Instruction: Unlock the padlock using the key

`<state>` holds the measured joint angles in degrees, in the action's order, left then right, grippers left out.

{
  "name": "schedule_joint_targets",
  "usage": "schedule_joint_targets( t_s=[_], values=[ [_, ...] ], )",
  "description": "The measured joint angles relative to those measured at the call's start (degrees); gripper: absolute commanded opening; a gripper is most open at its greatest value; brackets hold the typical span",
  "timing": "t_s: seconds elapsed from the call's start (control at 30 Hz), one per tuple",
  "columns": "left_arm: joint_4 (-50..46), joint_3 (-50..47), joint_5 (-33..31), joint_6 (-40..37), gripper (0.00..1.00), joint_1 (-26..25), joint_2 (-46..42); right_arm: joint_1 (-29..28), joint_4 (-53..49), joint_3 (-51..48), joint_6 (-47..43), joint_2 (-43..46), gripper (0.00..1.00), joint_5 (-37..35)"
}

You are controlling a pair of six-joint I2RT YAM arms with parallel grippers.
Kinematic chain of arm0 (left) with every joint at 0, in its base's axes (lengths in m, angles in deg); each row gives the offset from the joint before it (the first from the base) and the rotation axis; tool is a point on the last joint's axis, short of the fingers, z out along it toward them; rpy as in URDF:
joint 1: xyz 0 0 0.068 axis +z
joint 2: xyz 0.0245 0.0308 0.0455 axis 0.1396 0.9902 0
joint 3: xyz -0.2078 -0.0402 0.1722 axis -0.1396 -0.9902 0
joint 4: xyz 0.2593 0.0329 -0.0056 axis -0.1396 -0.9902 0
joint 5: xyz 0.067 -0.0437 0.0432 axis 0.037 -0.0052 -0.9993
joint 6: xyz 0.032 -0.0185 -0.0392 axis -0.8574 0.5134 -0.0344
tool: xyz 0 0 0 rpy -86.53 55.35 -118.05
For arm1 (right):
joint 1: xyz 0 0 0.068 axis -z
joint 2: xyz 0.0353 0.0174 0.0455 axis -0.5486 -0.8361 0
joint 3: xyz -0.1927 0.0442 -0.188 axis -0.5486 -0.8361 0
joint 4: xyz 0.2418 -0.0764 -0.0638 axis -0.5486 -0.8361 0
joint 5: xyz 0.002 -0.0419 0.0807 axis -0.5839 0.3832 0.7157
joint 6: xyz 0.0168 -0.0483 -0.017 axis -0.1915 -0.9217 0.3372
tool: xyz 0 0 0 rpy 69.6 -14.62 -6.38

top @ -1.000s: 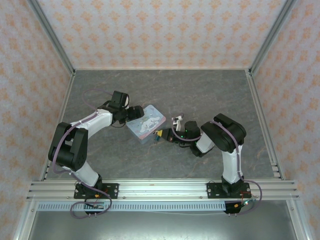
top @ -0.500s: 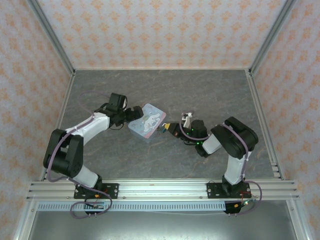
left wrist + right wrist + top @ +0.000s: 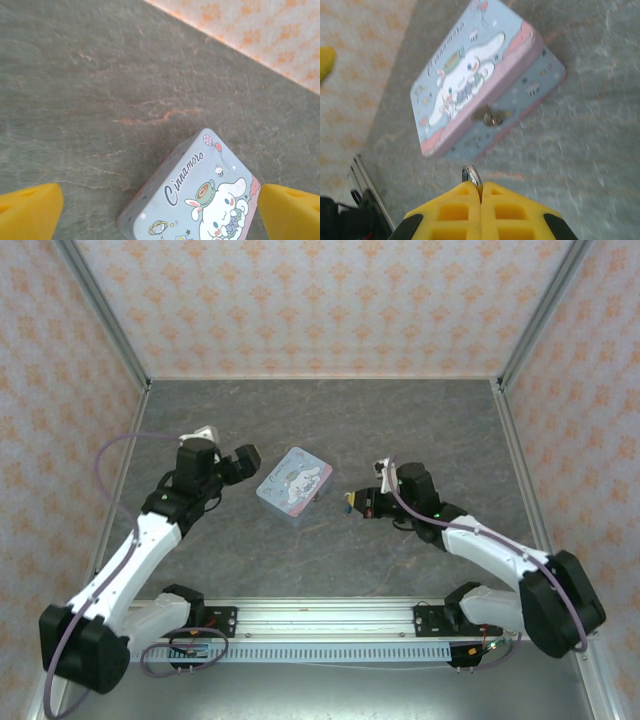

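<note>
The padlock's loop is clear of the tin's clasp, so my right gripper should keep carrying the padlock toward the open tabletop near the rail and let it go there.
My right gripper is shut, just right of the pale blue cartoon tin. A chrome loop sticks out between its yellow pads; it looks like the shackle of the padlock, whose body is hidden in the grip. The clasp on the tin's front wall hangs bare. My left gripper stands wide open just left of the tin, its yellow fingertips apart from the lid. The key is out of view.
The tin lies flat in the middle of the grey marbled table. Patterned walls with metal posts enclose the table on three sides. An aluminium rail runs along the near edge.
The left arm has drawn back to the left, off the tin, with its jaws wide. The right arm has pulled away to the right, still shut. The tin has settled flat.
</note>
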<state>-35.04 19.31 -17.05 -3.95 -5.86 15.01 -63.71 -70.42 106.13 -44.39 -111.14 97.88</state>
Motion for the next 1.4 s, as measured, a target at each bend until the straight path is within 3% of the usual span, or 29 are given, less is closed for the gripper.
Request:
schedule_joint_targets(
  t_s=[0.2,0.4,0.43,0.63,0.8,1.0,1.1,1.17,1.4],
  values=[
    [-3.15,-0.61,-3.32,-0.46,1.00,0.00,-5.75,0.00,-18.01,0.68,-3.19,0.63,0.00,-0.66],
    [-4.87,-1.70,-3.76,-1.09,1.00,0.00,-7.02,0.00,-21.33,0.68,-3.34,-5.86,0.00,-1.03],
    [-5.01,-1.92,-3.78,-1.14,1.00,0.00,-7.21,0.00,-21.46,0.68,-3.37,-7.23,0.03,-1.03],
    [-5.60,-2.27,-4.66,-1.29,1.00,0.00,-7.72,-0.02,-21.86,1.27,-3.82,-9.25,0.40,-2.58],
    [-5.81,-2.27,-5.29,-1.64,1.00,0.00,-7.85,0.02,-22.12,2.43,-4.59,-3.06,0.57,-6.58],
    [-5.16,-2.38,-8.57,-3.04,1.00,0.00,-10.82,0.79,-23.28,4.72,-8.17,8.02,0.74,-16.72],
    [-0.20,-4.90,-11.32,-4.92,1.00,0.00,-14.58,1.81,-23.50,4.81,-11.39,13.44,0.85,-23.78],
    [5.29,-9.07,-13.46,-6.45,1.00,0.00,-17.84,2.89,-23.04,4.57,-13.99,17.09,0.99,-28.70],
    [15.58,-17.81,-18.86,-13.49,1.00,0.02,-20.96,11.02,-12.39,-4.52,-22.99,26.67,0.99,-42.88]
  ],
)
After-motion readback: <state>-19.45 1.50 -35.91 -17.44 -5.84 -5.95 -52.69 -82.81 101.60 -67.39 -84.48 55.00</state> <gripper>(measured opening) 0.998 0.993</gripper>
